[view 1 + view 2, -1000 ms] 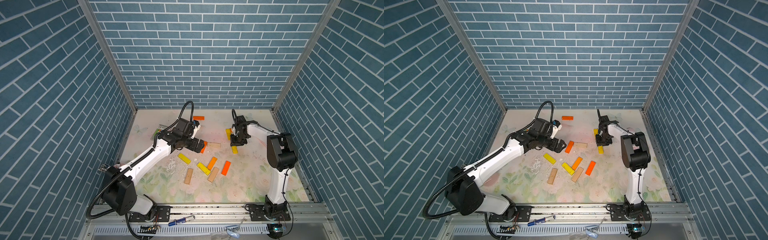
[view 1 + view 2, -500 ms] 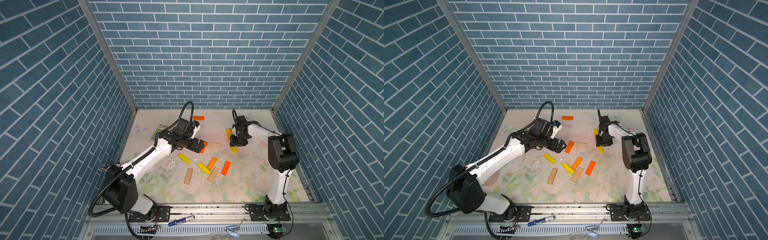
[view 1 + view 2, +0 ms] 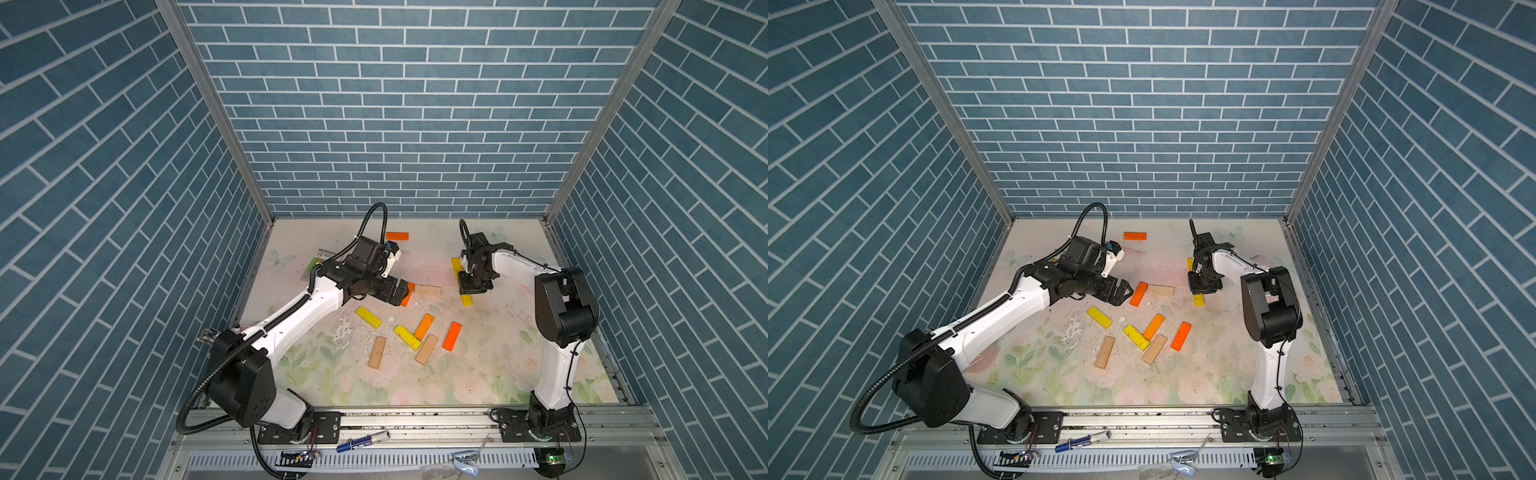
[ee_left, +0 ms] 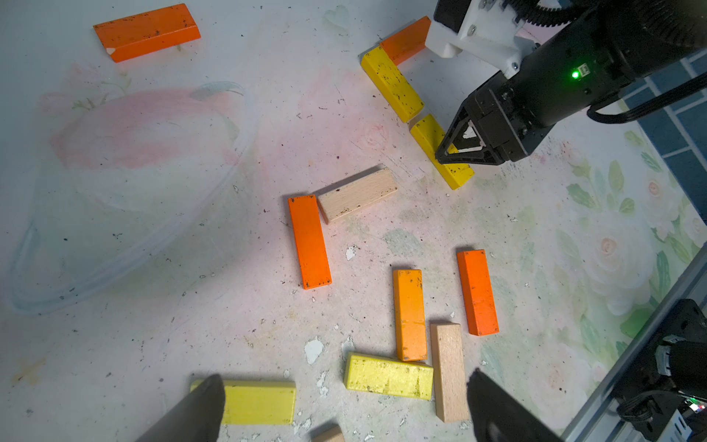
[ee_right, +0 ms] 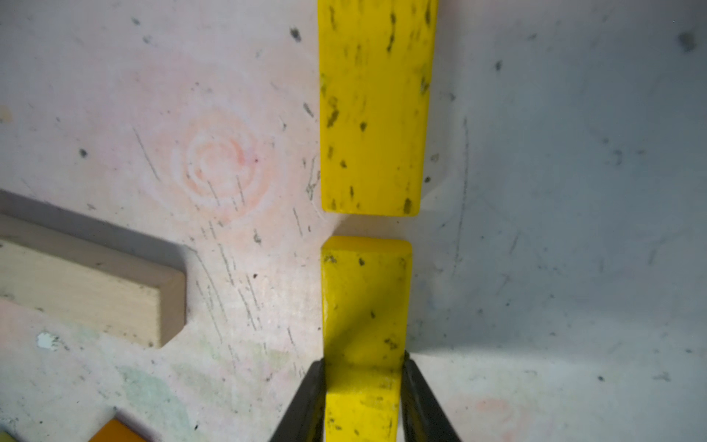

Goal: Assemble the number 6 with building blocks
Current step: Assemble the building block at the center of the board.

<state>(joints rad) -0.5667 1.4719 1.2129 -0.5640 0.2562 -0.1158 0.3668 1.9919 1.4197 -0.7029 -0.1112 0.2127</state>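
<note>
Next, my right gripper pushes its block closer, then opens and lifts clear, because a gap [image 5: 370, 226] separates the yellow block in my right gripper [image 5: 366, 313] from the other yellow block.
Several building blocks lie flat on the floral mat, orange, yellow and tan, most of them in a loose cluster [image 3: 415, 336] at its middle. My right gripper [image 5: 363, 367] is shut on the sides of a yellow block [image 5: 365, 306] resting on the mat. It lies end to end with another yellow block [image 5: 373, 107], a small gap between them. In both top views the right gripper [image 3: 471, 286] [image 3: 1202, 289] points down at the back right. My left gripper [image 4: 344, 382] hangs open above the mat, beside an orange block [image 3: 1138, 294] and a tan block [image 3: 1160, 290].
One orange block [image 3: 397, 236] lies alone near the back wall. A clear pack [image 3: 320, 259] sits at the back left, partly behind the left arm. Blue brick walls close in three sides. The metal rail [image 3: 415, 419] with both arm bases runs along the front.
Almost nothing has moved. The right arm's elbow has sunk very slightly, and the left arm stays where it was.
</note>
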